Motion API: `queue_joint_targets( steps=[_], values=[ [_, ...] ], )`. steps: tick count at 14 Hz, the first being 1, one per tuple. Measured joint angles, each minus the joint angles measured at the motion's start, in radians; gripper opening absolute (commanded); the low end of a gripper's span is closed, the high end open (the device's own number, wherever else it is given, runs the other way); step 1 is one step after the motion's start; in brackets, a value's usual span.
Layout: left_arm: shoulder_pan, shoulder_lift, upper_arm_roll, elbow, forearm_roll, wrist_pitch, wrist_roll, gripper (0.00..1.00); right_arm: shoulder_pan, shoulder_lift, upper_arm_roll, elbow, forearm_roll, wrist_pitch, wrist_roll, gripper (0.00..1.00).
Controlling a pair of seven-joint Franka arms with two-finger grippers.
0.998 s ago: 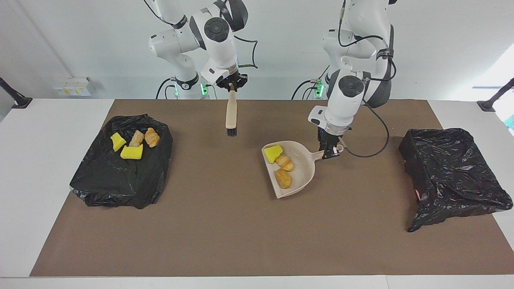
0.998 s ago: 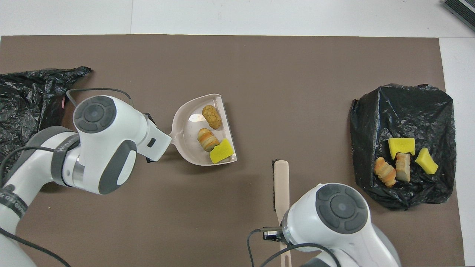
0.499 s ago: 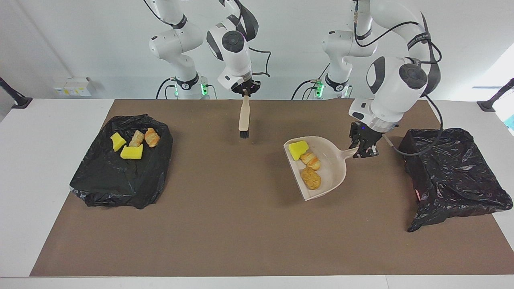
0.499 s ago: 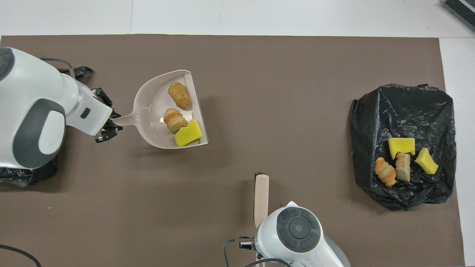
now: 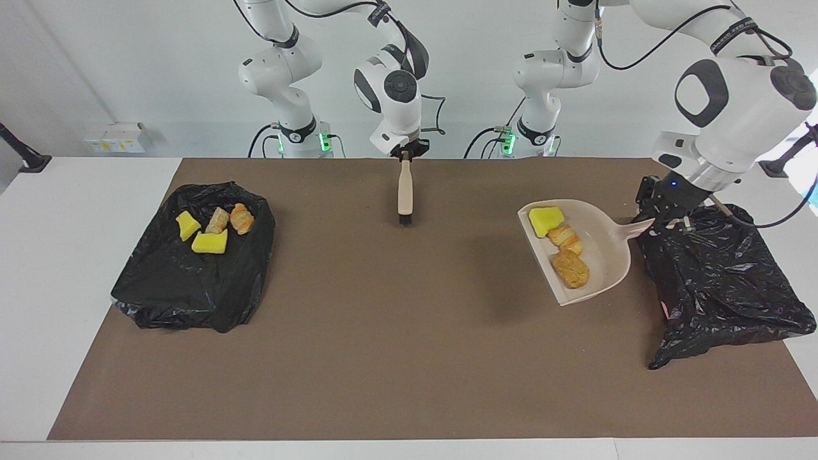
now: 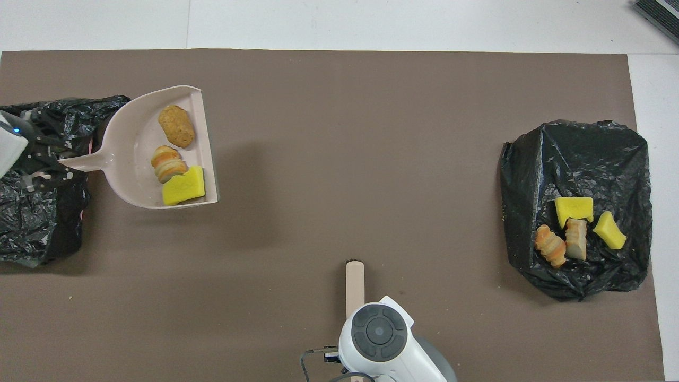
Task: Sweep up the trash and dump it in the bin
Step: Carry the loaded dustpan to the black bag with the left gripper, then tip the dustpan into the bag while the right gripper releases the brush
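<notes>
My left gripper should move the dustpan farther left over the bag (image 6: 44, 219) before it tips the scraps, because the dustpan's open edge (image 6: 210, 147) is over the mat next to the black bin.
My left gripper (image 5: 662, 221) is shut on the handle of the beige dustpan (image 5: 604, 246) and holds it in the air, over the mat beside a black bag-lined bin (image 5: 722, 281) at the left arm's end. The gripper itself is over that bin's edge. In the pan lie three scraps: a yellow sponge bit (image 5: 545, 219), a croissant-like chunk (image 5: 565, 237) and a brown chunk (image 5: 571, 268). The pan also shows in the overhead view (image 6: 130, 154). My right gripper (image 5: 405, 155) is shut on a hand brush (image 5: 404, 191), which hangs bristles-down over the mat near the robots.
A second black bag (image 5: 192, 268) lies at the right arm's end. On it are two yellow sponge bits (image 5: 211, 243) and two bread-like chunks (image 5: 241, 218). The brown mat (image 5: 383, 332) covers most of the white table.
My left arm has carried the dustpan with its three scraps up and toward the left arm's end, to the bin. My right arm has drawn the brush back toward the robots.
</notes>
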Motion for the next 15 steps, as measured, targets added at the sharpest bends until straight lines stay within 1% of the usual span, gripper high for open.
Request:
queue_joint_targets(
  steps=[1,2,3,5,6,9,12,15],
  values=[
    [0.042,0.011,0.001,0.017,0.000,-0.010,0.058,0.00,0.005,0.005,0.000,0.000,-0.004,0.000,-0.002,0.08],
    [0.085,0.021,0.001,0.029,0.000,-0.013,0.111,0.00,0.006,0.007,0.000,0.000,-0.007,0.000,-0.007,0.29],
    [0.128,0.029,0.003,0.039,0.005,-0.013,0.150,0.00,0.006,0.008,0.000,0.000,-0.009,0.000,-0.010,0.53],
    [0.207,0.041,0.005,0.068,0.035,-0.017,0.188,0.00,0.005,0.008,-0.001,0.001,-0.010,0.000,-0.011,0.94],
    [0.241,0.050,0.005,0.090,0.052,-0.025,0.195,0.00,0.005,0.008,-0.001,0.001,-0.010,0.001,-0.011,1.00],
    [0.312,0.075,0.007,0.152,0.115,-0.038,0.238,0.00,0.001,0.011,-0.005,0.024,-0.010,0.006,-0.011,1.00],
    [0.365,0.091,0.007,0.190,0.165,-0.018,0.310,0.00,-0.042,0.013,-0.012,0.101,-0.012,0.007,-0.012,1.00],
    [0.383,0.098,0.012,0.200,0.282,0.053,0.332,0.00,-0.098,0.001,-0.017,0.191,-0.049,0.006,-0.013,1.00]
  ],
)
